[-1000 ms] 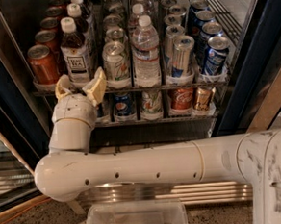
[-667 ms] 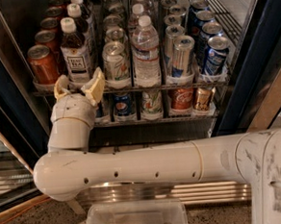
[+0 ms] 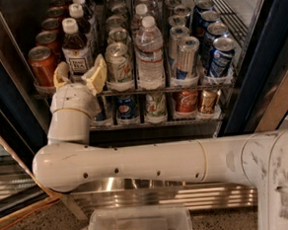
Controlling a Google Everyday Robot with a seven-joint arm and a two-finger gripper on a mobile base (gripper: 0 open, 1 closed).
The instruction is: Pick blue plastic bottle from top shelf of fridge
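Note:
The dark brown plastic bottle (image 3: 76, 44) with the white cap has one open finger at each side, so my gripper should keep going toward the bottle's lower part (image 3: 79, 64) and close there.
The dark brown plastic bottle (image 3: 75, 50) is a tea bottle with brown contents, a white cap and a white "TEA" label. It stands at the front of the second lane from the left on the top shelf (image 3: 132, 90) of the fridge (image 3: 13, 116). More tea bottles stand behind it. My gripper (image 3: 79, 76) is open just in front of the bottle's lower part, one cream finger on each side of its base and apart from it.
Red cans (image 3: 42, 64) fill the lane to the left, silver cans (image 3: 118, 64) and a clear water bottle (image 3: 149, 54) the lanes to the right, blue cans (image 3: 221, 57) far right. A lower rack holds short soda cans (image 3: 156, 106). A clear plastic bin (image 3: 142, 225) sits below my arm.

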